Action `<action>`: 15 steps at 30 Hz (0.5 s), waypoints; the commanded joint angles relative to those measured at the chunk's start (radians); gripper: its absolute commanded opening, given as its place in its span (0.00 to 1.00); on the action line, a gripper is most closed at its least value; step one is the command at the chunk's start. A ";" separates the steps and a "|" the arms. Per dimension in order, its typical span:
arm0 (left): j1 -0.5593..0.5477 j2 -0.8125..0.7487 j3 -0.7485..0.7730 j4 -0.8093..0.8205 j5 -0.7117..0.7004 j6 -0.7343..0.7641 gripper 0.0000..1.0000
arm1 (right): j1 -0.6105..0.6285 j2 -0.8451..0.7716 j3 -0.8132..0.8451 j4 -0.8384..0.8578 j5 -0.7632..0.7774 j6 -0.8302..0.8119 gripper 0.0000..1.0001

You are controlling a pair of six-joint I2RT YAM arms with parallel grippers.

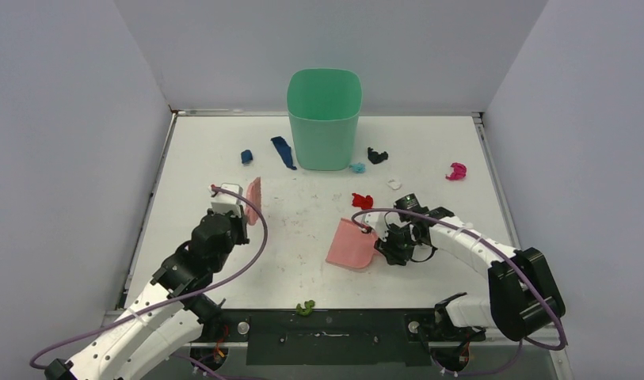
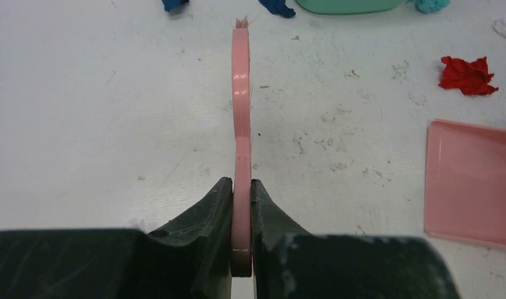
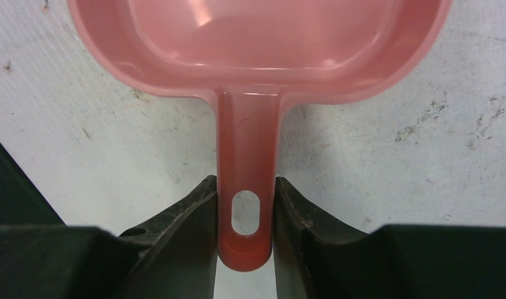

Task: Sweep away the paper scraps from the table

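I should swing the brush (image 1: pixel 253 200) round to the green scrap (image 1: pixel 305 307) with my left gripper, because the brush points toward the table's far side and the scrap is at the table's near edge.
Paper scraps lie scattered on the white table (image 1: pixel 437 142): dark blue ones (image 1: pixel 246 156) left of the bin, black (image 1: pixel 376 155), light blue (image 1: pixel 357 168), white (image 1: pixel 394 184), magenta (image 1: pixel 456 171), red (image 1: pixel 362 201) and green (image 1: pixel 305 307) at the near edge. My left gripper (image 1: pixel 241 212) (image 2: pixel 241 187) is shut on the handle of the pink hand brush (image 1: pixel 253 199) (image 2: pixel 240 93), which is held edge-on. My right gripper (image 1: pixel 379 239) (image 3: pixel 246 193) is shut on the handle of the pink dustpan (image 1: pixel 350 245) (image 3: pixel 256 37), which lies flat just below the red scrap (image 2: pixel 467 75).
A mint green bin (image 1: pixel 324 117) stands at the back centre of the table, with scraps on both sides of its base. Grey walls close in the left, right and back. The tabletop carries scuff marks.
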 commanded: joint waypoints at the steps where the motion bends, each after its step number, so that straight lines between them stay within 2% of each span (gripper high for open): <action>1: 0.004 0.044 0.152 -0.027 0.130 -0.022 0.00 | -0.009 -0.018 0.062 0.010 -0.010 0.029 0.27; 4: 0.002 0.117 0.298 -0.156 0.370 -0.132 0.00 | -0.010 -0.086 0.080 0.007 0.007 0.056 0.22; 8: -0.033 0.166 0.371 -0.183 0.736 -0.281 0.00 | -0.014 -0.166 0.121 0.003 0.062 0.119 0.19; 10: -0.079 0.173 0.374 -0.197 0.802 -0.339 0.00 | -0.018 -0.195 0.127 0.019 0.092 0.154 0.18; 15: -0.228 0.246 0.404 -0.338 0.824 -0.342 0.00 | -0.067 -0.199 0.103 0.065 0.104 0.201 0.15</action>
